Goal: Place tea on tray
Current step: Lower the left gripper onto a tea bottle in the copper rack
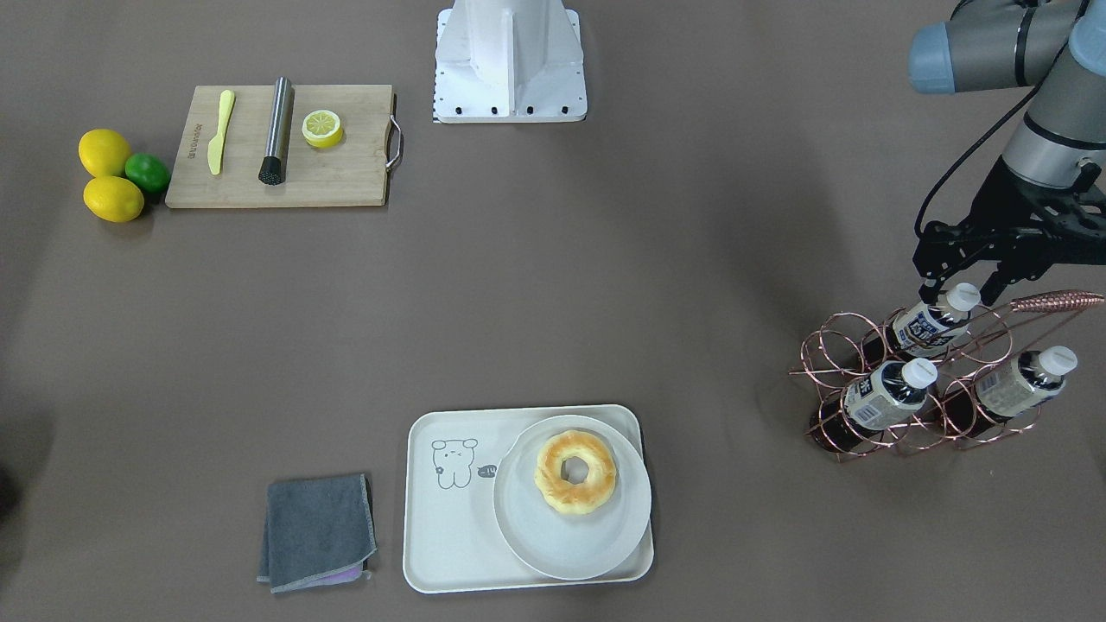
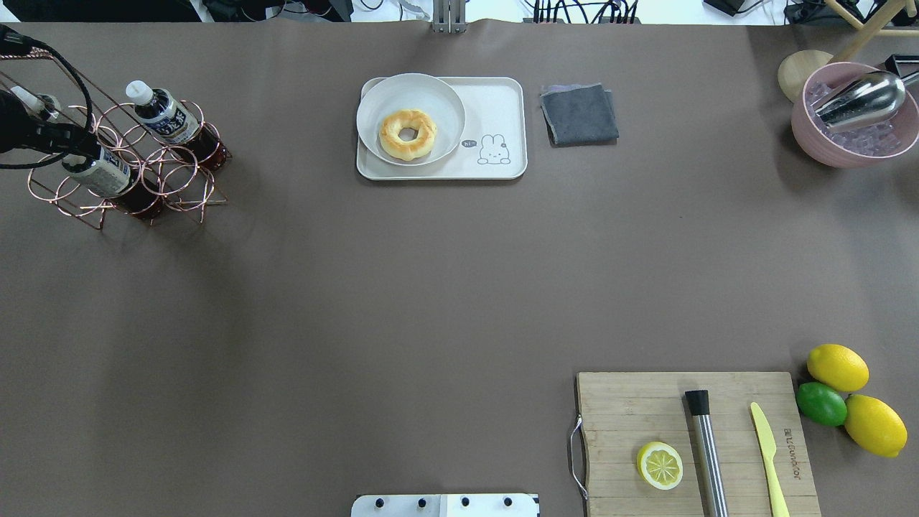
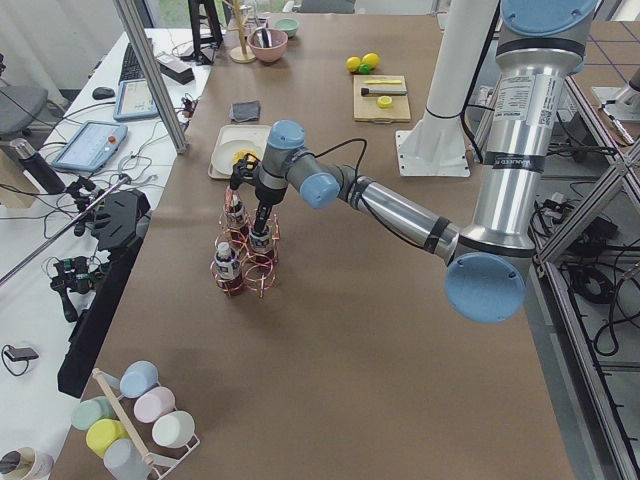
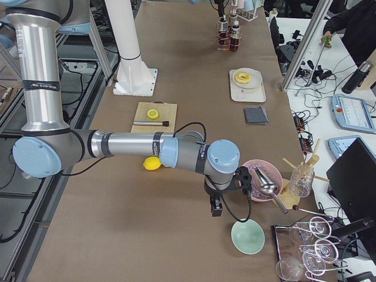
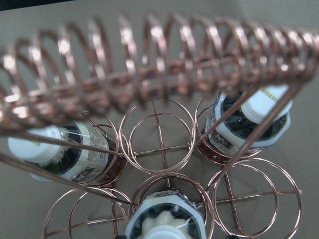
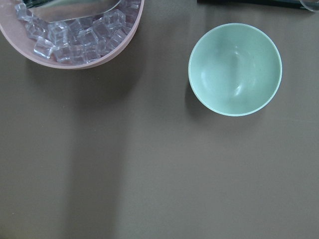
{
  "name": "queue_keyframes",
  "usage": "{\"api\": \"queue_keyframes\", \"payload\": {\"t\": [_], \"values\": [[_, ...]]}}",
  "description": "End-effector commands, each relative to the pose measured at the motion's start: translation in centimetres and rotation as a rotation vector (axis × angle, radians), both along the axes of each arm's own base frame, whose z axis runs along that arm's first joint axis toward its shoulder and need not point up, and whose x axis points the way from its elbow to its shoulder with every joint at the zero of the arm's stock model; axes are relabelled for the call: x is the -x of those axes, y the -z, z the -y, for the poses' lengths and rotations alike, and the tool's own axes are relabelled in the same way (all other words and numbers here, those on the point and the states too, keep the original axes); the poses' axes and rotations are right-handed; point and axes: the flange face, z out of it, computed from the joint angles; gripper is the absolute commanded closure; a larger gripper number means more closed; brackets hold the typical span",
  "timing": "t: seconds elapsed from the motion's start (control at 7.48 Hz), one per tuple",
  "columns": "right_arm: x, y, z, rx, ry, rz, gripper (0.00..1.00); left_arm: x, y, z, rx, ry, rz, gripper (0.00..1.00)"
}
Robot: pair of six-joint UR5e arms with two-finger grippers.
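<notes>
The top bottle (image 1: 929, 326) has an open ring (image 1: 885, 333) around it, so it will slide up and out of the copper wire rack when I raise its white cap.
Three tea bottles stand in a copper wire rack (image 1: 829, 371). The top bottle (image 1: 924, 326) has its white cap between the fingers of my left gripper (image 1: 962, 287), which is open and straddles the cap. The two lower bottles (image 1: 881, 396) (image 1: 1020, 380) stand with an empty ring between them. The left wrist view looks down on the rack with the nearest bottle (image 5: 164, 221) at the bottom centre. The cream tray (image 1: 432, 553) with the rabbit drawing sits at the table's far side, well apart from the rack. My right gripper (image 4: 214, 205) hangs over the table's right end; I cannot tell its state.
A round white plate (image 1: 553, 544) with a doughnut (image 1: 575, 472) covers half of the tray. A grey cloth (image 1: 316, 531) lies beside it. A cutting board (image 1: 346, 173) holds a knife, muddler and lemon half. A green bowl (image 6: 234, 69) and pink ice bowl (image 6: 75, 55) lie under the right wrist.
</notes>
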Motion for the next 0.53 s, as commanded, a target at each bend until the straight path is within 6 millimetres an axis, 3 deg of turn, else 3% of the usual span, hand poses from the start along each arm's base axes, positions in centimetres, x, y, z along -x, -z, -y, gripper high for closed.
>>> {"api": "queue_keyframes", "payload": {"t": [0.0, 0.13, 0.4], "values": [[0.0, 0.2, 0.1, -0.004, 0.000, 0.001, 0.00, 1.6, 0.3, 0.0, 0.012, -0.017, -0.041, 0.93], [0.0, 0.3, 0.1, -0.005, 0.000, 0.000, 0.00, 3.6, -1.2, -0.2, 0.007, -0.037, -0.028, 1.00], [0.0, 0.3, 0.1, -0.004, -0.001, 0.000, 0.00, 5.9, -1.1, 0.1, -0.008, -0.034, -0.034, 1.00]]}}
